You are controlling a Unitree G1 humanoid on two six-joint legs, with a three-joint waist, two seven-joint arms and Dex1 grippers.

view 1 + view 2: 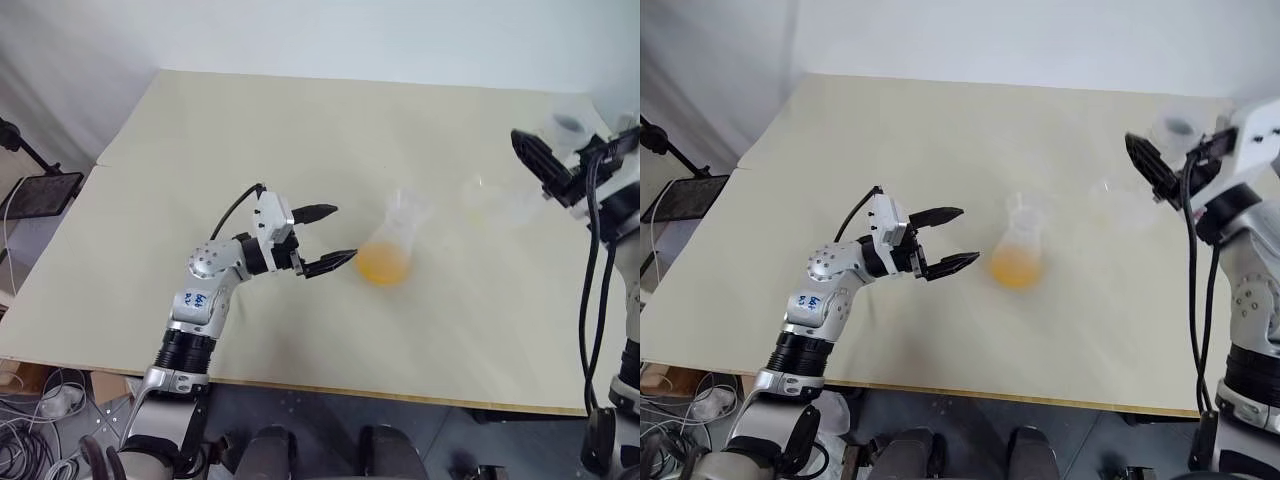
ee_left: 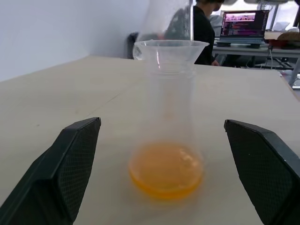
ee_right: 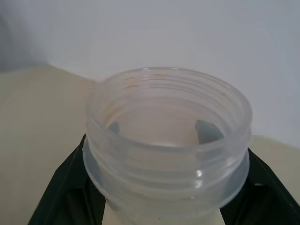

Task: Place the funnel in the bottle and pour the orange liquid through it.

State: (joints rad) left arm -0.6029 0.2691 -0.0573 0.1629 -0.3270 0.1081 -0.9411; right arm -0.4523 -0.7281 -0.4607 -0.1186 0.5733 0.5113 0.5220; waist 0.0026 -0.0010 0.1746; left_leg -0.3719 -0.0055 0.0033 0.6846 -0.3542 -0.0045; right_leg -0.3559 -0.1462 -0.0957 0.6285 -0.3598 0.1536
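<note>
The empty jar (image 1: pixel 1180 128) is upright and a free patch of the table (image 1: pixel 540 282) is open, so my right gripper should keep lowering the jar there until its base rests, then let go.
The bottle (image 2: pixel 169 112) stands upright mid-table with the clear funnel (image 2: pixel 170 49) seated in its neck. The orange liquid (image 1: pixel 383 264) lies as a shallow pool in the bottle's base. My left gripper (image 1: pixel 342 235) is open just left of the bottle and points at it. Its two fingers flank the bottle without touching it. At the table's far right, raised above the surface, my right gripper (image 1: pixel 570 140) is shut on a clear wide-mouthed jar (image 3: pixel 166 136) with a threaded rim. The jar is mouth-up and looks empty.
The faint clear shape between the bottle and my right gripper is the lower body of the jar it holds above the beige table. A black stand (image 1: pixel 40 190) is off the table's left edge. Beyond the table's right end, a person (image 2: pixel 201 28) sits near a laptop (image 2: pixel 246 23).
</note>
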